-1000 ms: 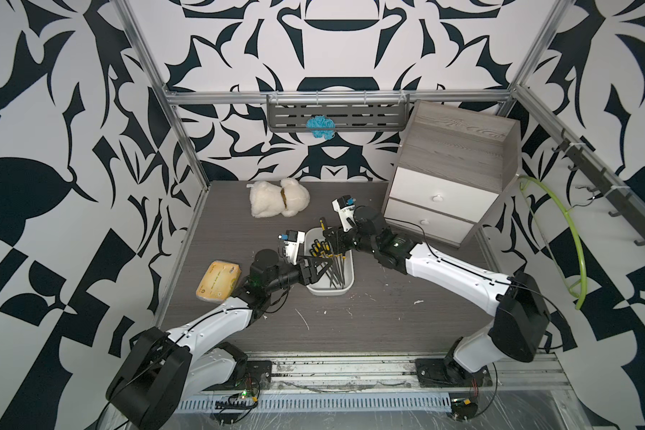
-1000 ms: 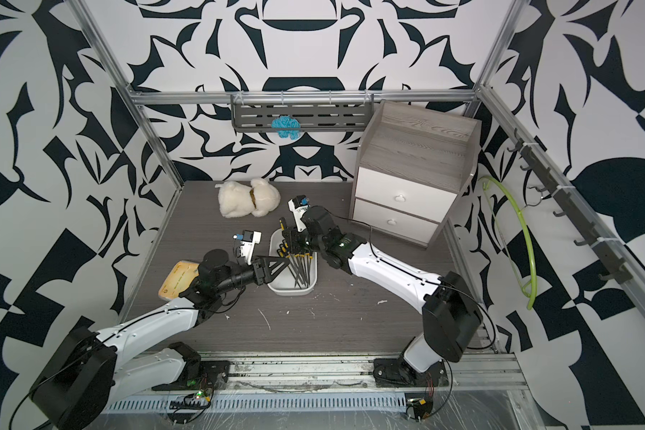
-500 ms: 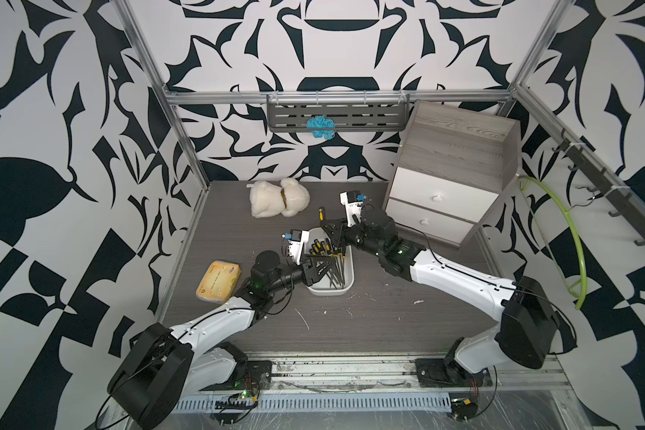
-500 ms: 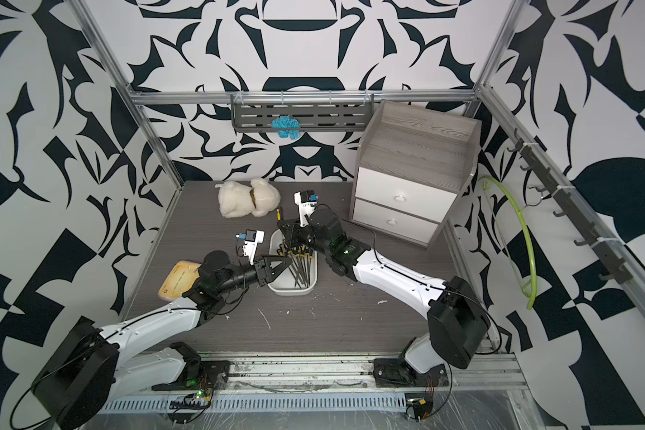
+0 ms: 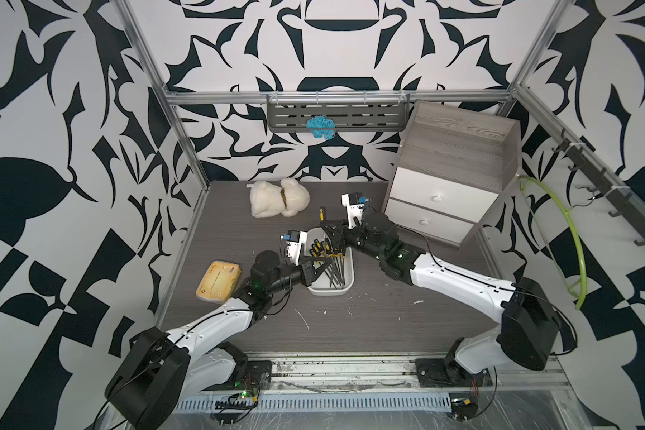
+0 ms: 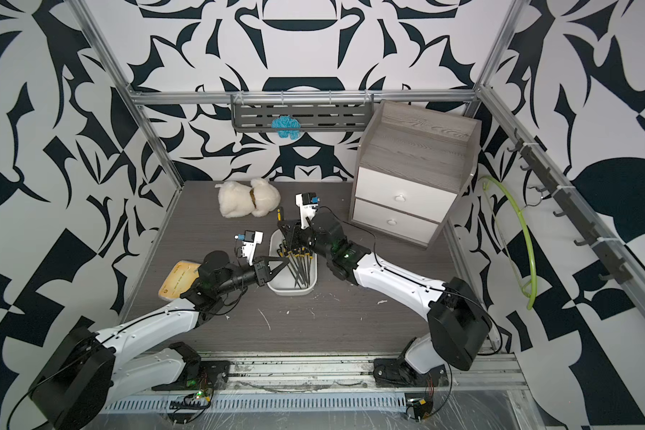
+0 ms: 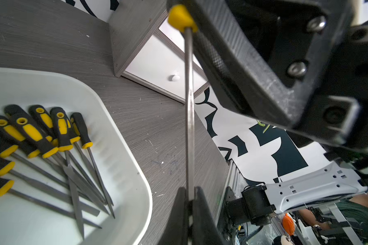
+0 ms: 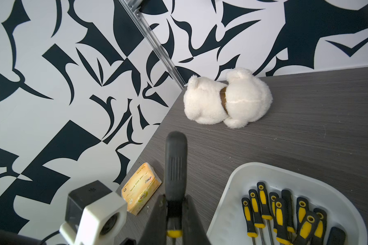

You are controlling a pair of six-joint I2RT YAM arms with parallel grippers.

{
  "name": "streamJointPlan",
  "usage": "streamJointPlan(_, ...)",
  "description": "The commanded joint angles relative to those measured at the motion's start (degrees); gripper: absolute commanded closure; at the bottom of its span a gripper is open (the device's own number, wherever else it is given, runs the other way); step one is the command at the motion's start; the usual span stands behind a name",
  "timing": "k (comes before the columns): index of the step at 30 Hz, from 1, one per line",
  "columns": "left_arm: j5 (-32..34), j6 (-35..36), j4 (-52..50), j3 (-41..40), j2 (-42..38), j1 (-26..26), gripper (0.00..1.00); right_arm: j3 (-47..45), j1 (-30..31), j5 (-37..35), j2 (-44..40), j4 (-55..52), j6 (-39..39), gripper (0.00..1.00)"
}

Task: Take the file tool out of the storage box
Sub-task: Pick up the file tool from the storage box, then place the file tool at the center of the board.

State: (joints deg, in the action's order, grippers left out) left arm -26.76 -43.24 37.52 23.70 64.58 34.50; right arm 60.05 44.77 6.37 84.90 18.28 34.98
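Note:
Next, I open my right gripper off the black handle (image 8: 176, 163) before my left gripper puts the file down next to the storage box, because both grippers are closed on the file.
The storage box (image 5: 331, 290) (image 6: 292, 291) is a white tub in mid-table, holding several black-and-yellow files (image 7: 40, 135) (image 8: 280, 212). One file tool (image 5: 321, 215) (image 6: 279, 215) is lifted clear of the others, above the box's far end. My right gripper (image 5: 331, 232) (image 8: 174, 201) is shut on its black handle (image 8: 175, 161), just above the yellow collar. My left gripper (image 5: 326, 262) (image 7: 189, 191) is shut on the lower end of the same file's metal shaft (image 7: 189, 106). In the left wrist view the box rim (image 7: 136, 169) lies beside the shaft.
A grey cabinet (image 5: 451, 178) with two white drawers stands at the back right, close behind my right arm. A white plush toy (image 5: 278, 197) lies at the back, and a yellow tissue pack (image 5: 218, 281) at the left edge. A green hoop (image 5: 574, 238) hangs on the right wall.
My left gripper has gone from open to shut on the file's shaft. My right gripper has raised the file by its handle out of the box's far end.

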Motion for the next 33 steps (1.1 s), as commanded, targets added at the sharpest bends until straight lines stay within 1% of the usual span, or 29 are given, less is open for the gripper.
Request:
streamJointPlan(1, 0.09, 2.02, -0.94, 1.1, -1.75, 0.16, 1.0, -0.39, 0.23, -0.72, -1.25, 1.56, 0.08, 0.79)
streamJointPlan(3, 0.28, 2.12, -2.28, 1.55, -2.0, 0.17, 1.0, -0.3, 0.23, -0.71, -1.31, 0.2, 0.04, 0.67)
streamJointPlan(5, 0.64, 2.11, -3.96, 1.82, -2.42, 0.16, 1.0, -0.54, 0.21, -1.14, -2.0, -1.25, -0.56, 0.6)
streamJointPlan(7, 3.3, 3.35, -12.19, 3.9, -3.66, 0.14, 1.0, -0.42, 0.23, -2.01, -3.31, -4.21, -1.89, 0.6)
streamJointPlan(9, 9.33, 6.0, -25.23, 7.58, -4.99, 0.13, 1.0, 0.26, 0.23, -3.54, -4.77, -9.45, -4.13, 0.6)
streamJointPlan(12, 17.86, 10.06, -40.17, 12.53, -6.07, 0.18, 1.0, 2.46, 0.23, -5.68, -6.19, -17.88, -8.08, 0.6)
streamJointPlan(15, 23.76, 12.99, -50.63, 16.29, -7.03, 0.2, 1.0, 5.16, 0.22, -8.34, -5.96, -26.24, -12.64, 0.6)
streamJointPlan(17, 29.07, 13.8, -56.62, 18.05, -9.12, 0.17, 1.0, 6.49, 0.23, -10.06, -5.27, -30.87, -15.34, 0.6)
streamJointPlan(19, 34.54, 14.88, -60.49, 18.8, -10.59, 0.16, 1.0, 6.51, 0.22, -10.59, -4.75, -31.9, -17.32, 0.6)
streamJointPlan(20, 37.31, 14.94, -63.81, 19.85, -9.92, 0.18, 1.0, 6.39, 0.14, -11.12, -4.35, -32.11, -18.24, 0.59)
streamJointPlan(21, 38.59, 14.88, -65.47, 20.57, -8.47, 0.13, 1.0, 6.39, 0.15, -11.46, -3.78, -32.38, -18.86, 0.59)
streamJointPlan(23, 37.56, 14.76, -67.13, 21.83, -3.93, 0.17, 1.0, 7.1, 0.14, -11.72, -2.29, -33.05, -19.47, 0.6)
streamJointPlan(25, 38.03, 14.6, -70.54, 24.39, 2.13, 0.18, 1.0, 7.96, 0.14, -11.74, -0.72, -34.24, -19.55, 0.6)
streamJointPlan(29, 38.42, 14.25, -72.04, 26.06, 10.91, -0.02, 1.0, 8.55, 0.14, -12.26, 1.09, -35.52, -20.33, 0.61)
streamJointPlan(32, 38.1, 13.36, -72.14, 26.14, 13.79, -1.3, 1.0, 8.74, 0.14, -11.97, 2.03, -35.66, -20.4, 0.61)
streamJointPlan(33, 36.92, 13.4, -71.88, 26.06, 14.76, -2.14, 1.0, 9.0, 0.14, -11.68, 2.56, -36.06, -20.47, 0.61)
